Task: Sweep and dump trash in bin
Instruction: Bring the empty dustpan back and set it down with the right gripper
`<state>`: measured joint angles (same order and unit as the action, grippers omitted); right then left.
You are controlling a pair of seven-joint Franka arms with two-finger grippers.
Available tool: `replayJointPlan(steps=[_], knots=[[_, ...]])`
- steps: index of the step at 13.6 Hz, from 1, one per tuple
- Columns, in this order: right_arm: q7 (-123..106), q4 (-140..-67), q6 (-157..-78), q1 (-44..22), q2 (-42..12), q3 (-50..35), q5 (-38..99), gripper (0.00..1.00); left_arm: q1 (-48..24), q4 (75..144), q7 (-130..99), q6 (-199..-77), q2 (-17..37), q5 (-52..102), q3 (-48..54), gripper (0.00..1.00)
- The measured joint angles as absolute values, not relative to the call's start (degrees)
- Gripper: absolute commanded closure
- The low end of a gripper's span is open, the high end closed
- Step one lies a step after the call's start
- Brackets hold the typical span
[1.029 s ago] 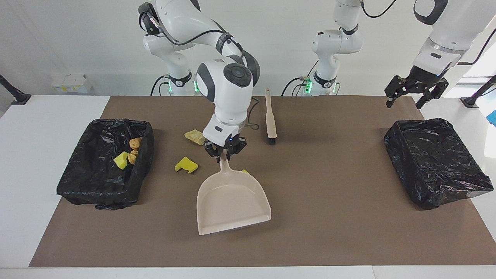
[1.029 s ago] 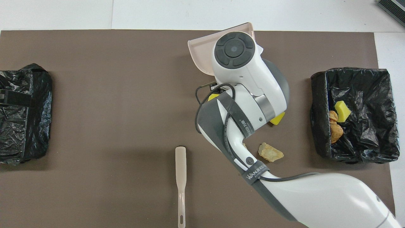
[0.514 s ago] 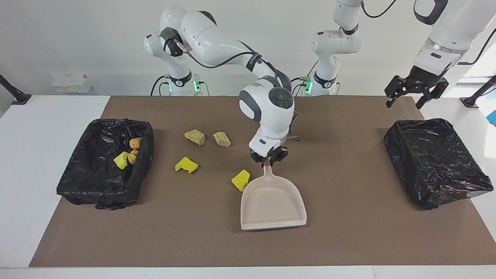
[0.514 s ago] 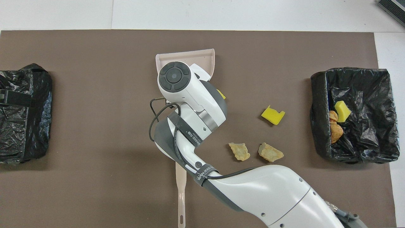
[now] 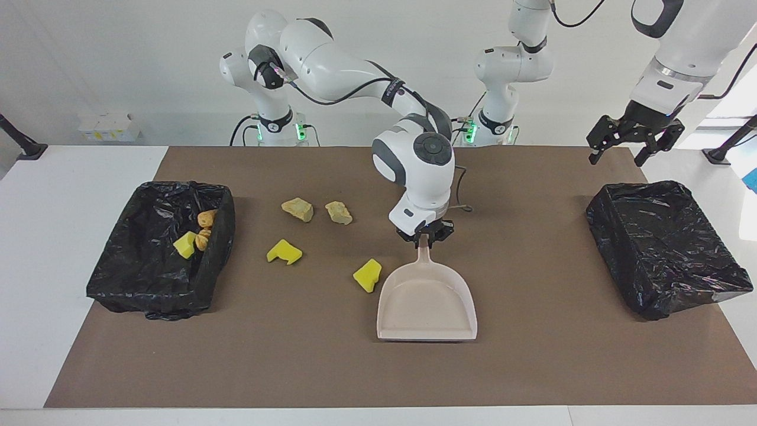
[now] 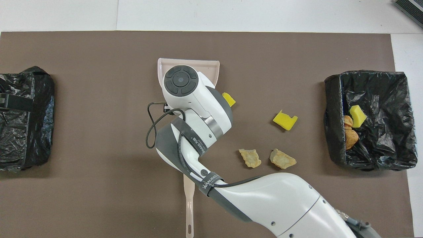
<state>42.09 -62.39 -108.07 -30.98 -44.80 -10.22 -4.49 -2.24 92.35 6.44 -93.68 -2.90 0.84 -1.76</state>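
Observation:
My gripper will carry the dustpan (image 6: 208,69), which should keep all the loose yellow chunks and beige lumps together, because the pan's opening (image 6: 188,60) is wider than they are.
My right gripper (image 5: 424,238) is shut on the handle of the beige dustpan (image 5: 427,303), whose pan sits low over the mat near the middle, mouth turned away from the robots. In the overhead view the arm covers most of the dustpan (image 6: 188,62). A yellow sponge chunk (image 5: 368,275) (image 6: 228,99) lies right beside the pan. Another yellow chunk (image 5: 284,252) (image 6: 285,120) and two beige lumps (image 5: 297,209) (image 5: 339,212) lie toward the right arm's end. The bin (image 5: 148,296) (image 6: 330,132) there holds a yellow chunk (image 5: 184,244) and brown pieces (image 5: 206,219). My left gripper (image 5: 636,145) waits open over the left arm's end.
A second black-lined bin (image 5: 665,248) (image 6: 23,132) stands at the left arm's end of the table. The beige brush (image 6: 189,205) lies near the robots, its head hidden under my right arm. A brown mat (image 5: 532,355) covers the table.
My right arm has carried the dustpan away from the bin at its own end to the middle of the mat, uncovering the sponge chunk and lumps. The left arm has not moved.

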Motion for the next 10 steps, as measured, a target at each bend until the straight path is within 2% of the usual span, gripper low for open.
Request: replayJointPlan(steps=[2,3,5,8,9,10], knots=[[42.1,-62.4,-108.2,-31.1,-45.6,-10.2,-4.5,1.0,-2.2,92.4,6.4,-93.7,-2.9,0.8,-1.8,0.0],[42.1,-62.4,-108.3,-31.2,-45.8,-10.2,-4.5,0.92,-2.2,92.4,6.5,-93.7,-2.9,0.8,-1.8,0.0],[42.1,-62.4,-108.3,-31.2,-45.8,-10.3,-4.5,0.65,-2.2,92.4,6.5,-93.7,-2.9,0.8,-1.8,0.0],[42.0,-62.3,-108.3,-31.0,-45.7,-10.2,-4.4,0.35,-2.2,92.4,6.6,-93.6,-2.9,0.8,-1.8,0.0],[42.0,-62.2,-108.3,-30.6,-45.4,-10.2,-4.4,0.21,-2.2,92.4,6.6,-93.6,-3.0,0.8,-1.8,0.0],[41.8,-62.2,-108.2,-30.1,-45.1,-10.2,-4.4,0.0,-2.2,92.5,6.6,-93.5,-3.0,0.8,-1.8,0.0]])
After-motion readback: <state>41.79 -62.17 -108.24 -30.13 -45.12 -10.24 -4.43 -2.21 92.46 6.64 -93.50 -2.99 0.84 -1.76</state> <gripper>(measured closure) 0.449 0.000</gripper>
